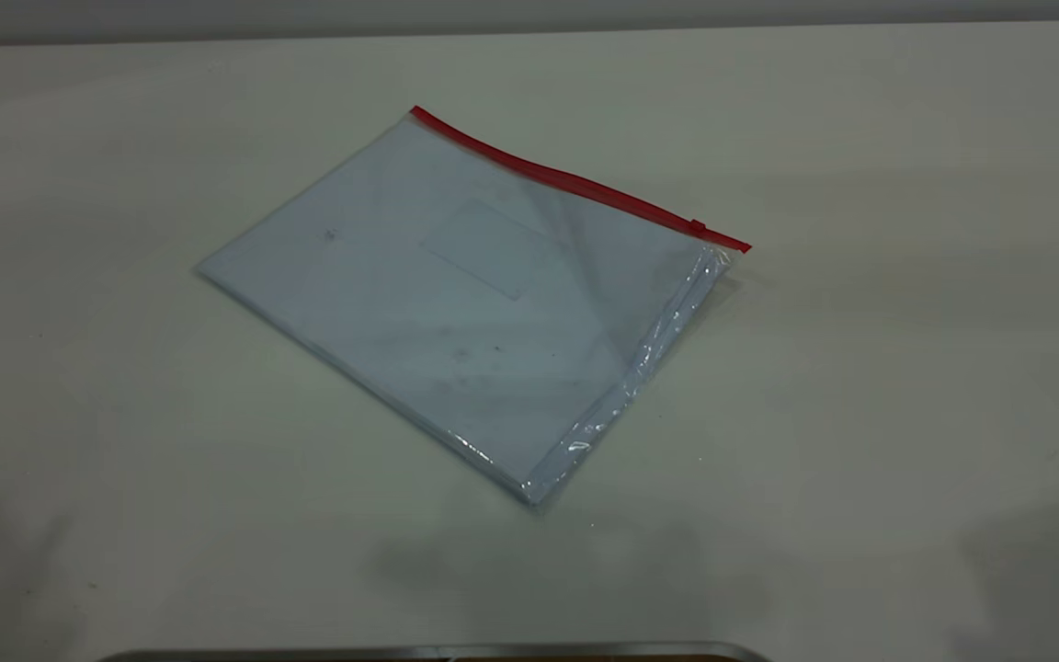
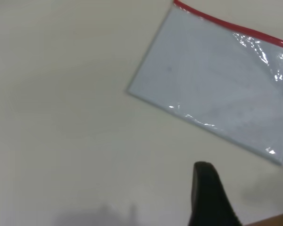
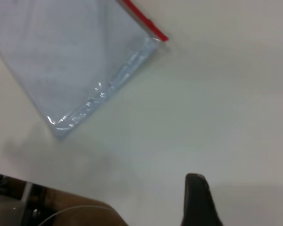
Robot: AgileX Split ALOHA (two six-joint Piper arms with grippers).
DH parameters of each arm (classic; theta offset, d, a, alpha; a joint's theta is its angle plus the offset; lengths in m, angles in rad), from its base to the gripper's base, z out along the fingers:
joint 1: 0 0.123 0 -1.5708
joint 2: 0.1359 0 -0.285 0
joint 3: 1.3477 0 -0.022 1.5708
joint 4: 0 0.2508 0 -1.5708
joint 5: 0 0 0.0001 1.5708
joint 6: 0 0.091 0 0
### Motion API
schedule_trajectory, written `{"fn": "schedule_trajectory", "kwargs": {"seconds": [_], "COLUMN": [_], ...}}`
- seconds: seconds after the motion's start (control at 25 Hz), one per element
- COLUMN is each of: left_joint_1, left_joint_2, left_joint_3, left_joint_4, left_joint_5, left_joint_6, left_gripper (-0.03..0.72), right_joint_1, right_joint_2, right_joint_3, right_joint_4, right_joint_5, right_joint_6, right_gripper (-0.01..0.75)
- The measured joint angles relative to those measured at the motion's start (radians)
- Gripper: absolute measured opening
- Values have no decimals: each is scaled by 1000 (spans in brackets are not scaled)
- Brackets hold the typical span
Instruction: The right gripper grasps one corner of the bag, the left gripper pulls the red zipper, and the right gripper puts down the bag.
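Observation:
The red zipper's slider [image 1: 698,227] is next to the bag's free corner, so my right gripper should keep going toward that corner [image 1: 729,256] until its fingers are on both sides of the corner's edge, and then close.
The bag [image 1: 474,303] lies flat on the white table [image 1: 906,386], clear plastic over bluish-white sheets. The red zipper [image 1: 575,184] runs along its far edge, with the slider tab [image 1: 697,226] near the right end. The corner of the bag [image 1: 730,250] sits where the red strip meets the crinkled side margin. Neither gripper shows in the exterior view. In the left wrist view the left gripper [image 2: 249,183] is open and empty, well short of the bag [image 2: 217,80]. In the right wrist view one black finger [image 3: 196,195] shows, far from the corner [image 3: 160,38]; the right gripper is open and holds nothing.
A grey metal edge [image 1: 438,653] shows at the table's near side. A brown surface and a thin cable [image 3: 70,212] lie past the table edge in the right wrist view. Bare table surrounds the bag on all sides.

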Motion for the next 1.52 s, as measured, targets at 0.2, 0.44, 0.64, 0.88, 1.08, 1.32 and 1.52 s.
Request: {"fn": "schedule_trajectory", "kwargs": {"seconds": [0.2,0.44,0.64,0.88,1.08,1.32,1.52], "left_joint_1": [0,0,0,0,0,0,0], "left_joint_2": [265,478,563,574,574,575,575], "left_joint_3": [-59,-106,-111,-111,-112,-112,-112], "left_joint_4": [-149,-354,-537,-684,-723,-725,-726], "left_joint_5": [-92,-158,-185,-210,-230,-231,-231], "left_joint_6": [163,376,574,745,779,781,781], "left_gripper": [482,482,482,482,482,482,482], "right_joint_1": [0,0,-29,-69,-72,-67,-46], "right_joint_2": [339,715,1012,1305,1450,1558,1595], "right_joint_3": [-13,-157,-322,-490,-596,-671,-683], "right_joint_4": [317,751,999,1099,1117,1164,1283], "right_joint_5": [-172,-206,-30,88,97,139,180], "right_joint_6": [-356,-774,-977,-1064,-1108,-1141,-1205], "right_gripper": [522,522,522,522,522,522,522]}}
